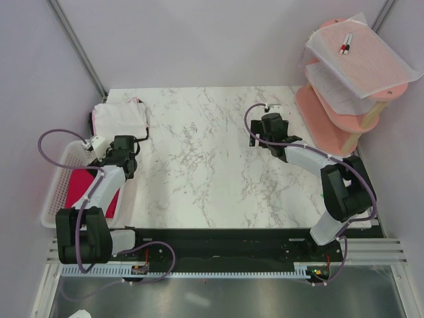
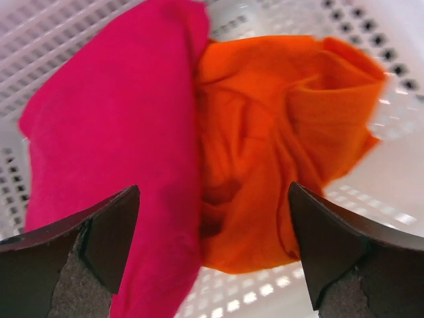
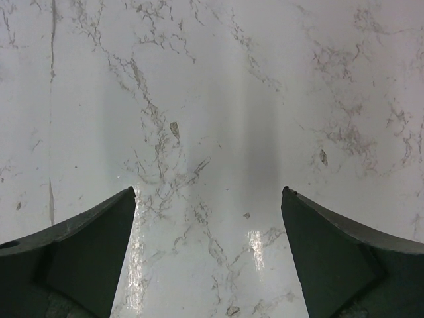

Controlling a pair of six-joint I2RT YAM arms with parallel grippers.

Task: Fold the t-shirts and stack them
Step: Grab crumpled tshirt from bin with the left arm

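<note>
The crimson-red t-shirt is lying over the orange t-shirt's edge (image 2: 200,136), so the robot's left gripper should keep moving down toward the crimson-red cloth (image 2: 162,228) until its fingers close on it.
In the left wrist view a crimson-red t-shirt (image 2: 112,132) and a crumpled orange t-shirt (image 2: 278,126) lie side by side in the white mesh basket (image 2: 381,192). My left gripper (image 2: 213,188) hangs open just above them, its jaws straddling the seam between the two and holding nothing. From above, the left gripper (image 1: 123,158) is over the basket's right side; only the red t-shirt (image 1: 81,183) shows there. A folded white t-shirt (image 1: 120,116) lies at the table's back left. My right gripper (image 1: 264,127) (image 3: 209,191) is open and empty over bare marble.
The basket (image 1: 53,199) sits on the table's left end. A pink tiered shelf (image 1: 331,122) with thin white sheets and two pens stands at the back right. The marble table (image 1: 205,165) spreads between the two arms.
</note>
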